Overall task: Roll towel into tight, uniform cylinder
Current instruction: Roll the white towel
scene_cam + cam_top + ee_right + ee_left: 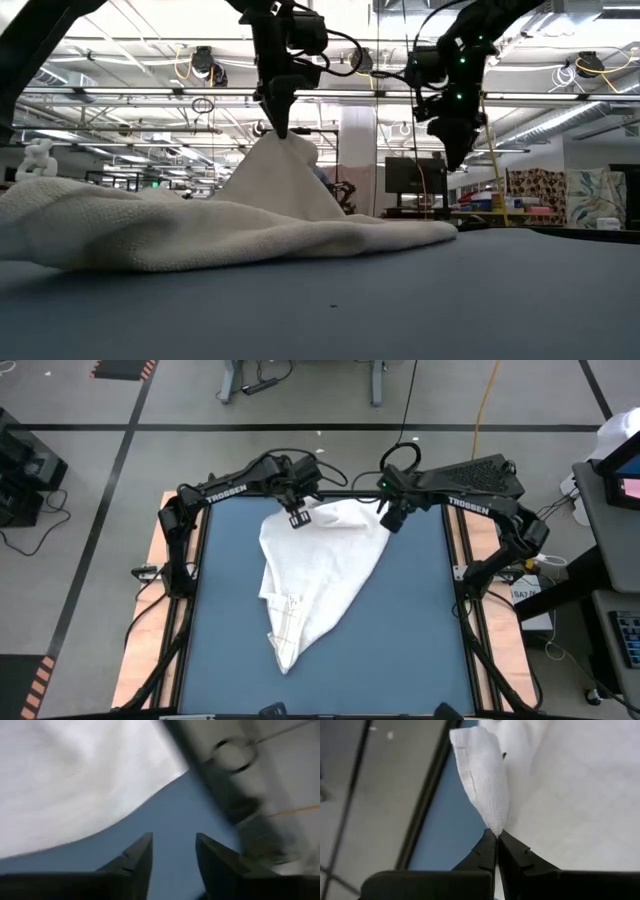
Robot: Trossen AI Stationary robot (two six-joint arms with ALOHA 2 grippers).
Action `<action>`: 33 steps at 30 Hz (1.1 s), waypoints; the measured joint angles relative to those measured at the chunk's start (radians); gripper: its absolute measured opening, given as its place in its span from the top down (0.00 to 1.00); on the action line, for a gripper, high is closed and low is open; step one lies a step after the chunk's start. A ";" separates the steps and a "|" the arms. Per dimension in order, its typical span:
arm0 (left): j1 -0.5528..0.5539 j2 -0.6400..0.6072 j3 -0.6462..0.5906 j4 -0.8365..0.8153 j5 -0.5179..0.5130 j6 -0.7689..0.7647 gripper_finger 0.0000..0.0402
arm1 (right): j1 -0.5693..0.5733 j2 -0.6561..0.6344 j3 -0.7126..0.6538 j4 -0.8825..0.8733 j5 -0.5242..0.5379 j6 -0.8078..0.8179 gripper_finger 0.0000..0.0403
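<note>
My left gripper should keep the towel's peak up while my right gripper takes the towel's loose edge (378, 552), since the towel narrows to a crumpled point (285, 658) with one edge loose.
The white towel (315, 575) lies crumpled on the blue table (420, 640), wide at the far end and narrowing to a point near the front. My left gripper (298, 518) is shut on its far left part and holds it raised in a peak (278, 160). My right gripper (392, 520) hangs open above the table just past the towel's far right corner, with nothing between its fingers (172, 852). The rest of the towel (200, 235) rests on the table. My left gripper pinches a raised fold of the towel (492, 822) between its two fingers, coming from above and pointing steeply down. The pinched cloth stands up in a tent below the fingers (280, 130), while the rest of the towel stays on the table.
Wooden side rails (150, 590) and dark frame bars border the table. A desk with a screen (615, 490) stands to the right, beyond the table. Bare blue surface lies to the towel's left, right and front.
</note>
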 joint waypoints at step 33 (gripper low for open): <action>0.044 0.000 0.000 0.136 0.280 0.029 0.97 | 0.489 -0.005 -0.495 0.859 -0.384 1.114 0.89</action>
